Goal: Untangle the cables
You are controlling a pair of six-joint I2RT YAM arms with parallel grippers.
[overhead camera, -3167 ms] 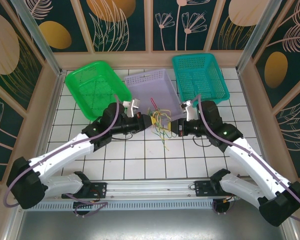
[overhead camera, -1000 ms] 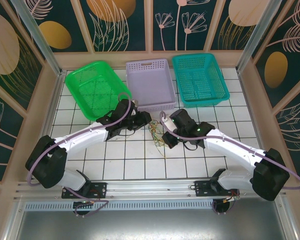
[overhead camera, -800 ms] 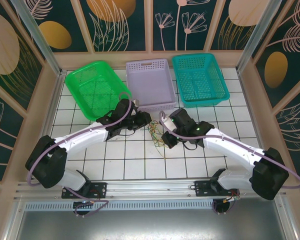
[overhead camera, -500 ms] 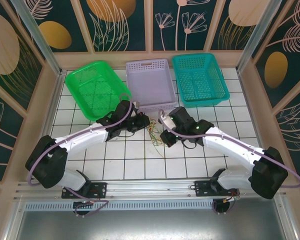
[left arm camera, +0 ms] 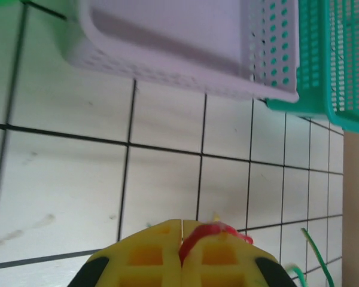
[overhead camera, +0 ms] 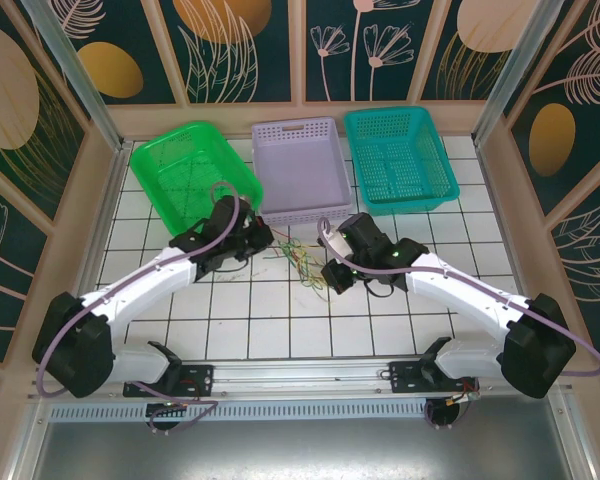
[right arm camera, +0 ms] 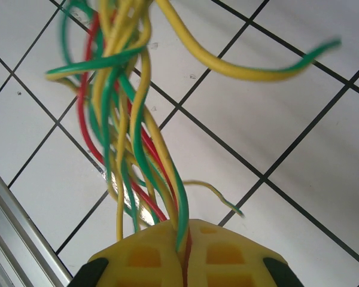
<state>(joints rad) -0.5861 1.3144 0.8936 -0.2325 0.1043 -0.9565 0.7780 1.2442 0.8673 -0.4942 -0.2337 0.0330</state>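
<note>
The tangle (overhead camera: 305, 264) is hanging in a bunch close to both grippers, so the robot's left gripper should pull the red cable (overhead camera: 281, 233) away while the right gripper pulls in the opposite direction.
A tangle of yellow, green and red cables (overhead camera: 305, 262) is held up above the white tiled table between the two grippers. My left gripper (overhead camera: 264, 242) sits at the tangle's left side. In the left wrist view its yellow jaws (left arm camera: 182, 230) are pressed together on a single red cable (left arm camera: 212, 232), which curls out over the right jaw. My right gripper (overhead camera: 328, 276) is at the tangle's lower right. Its yellow jaws (right arm camera: 184, 230) are shut on the bunch of cables (right arm camera: 125, 119), which fans out away from them over the tiles.
Three baskets stand at the back: green (overhead camera: 193, 175) on the left, lilac (overhead camera: 300, 168) in the middle, teal (overhead camera: 398, 158) on the right. The lilac basket's wall (left arm camera: 167, 54) is just beyond the left gripper. Wooden walls close in the table on both sides.
My left gripper has shut on the red cable and drawn back to the left, stretching strands out of the tangle. The right gripper has stayed shut and moved down.
</note>
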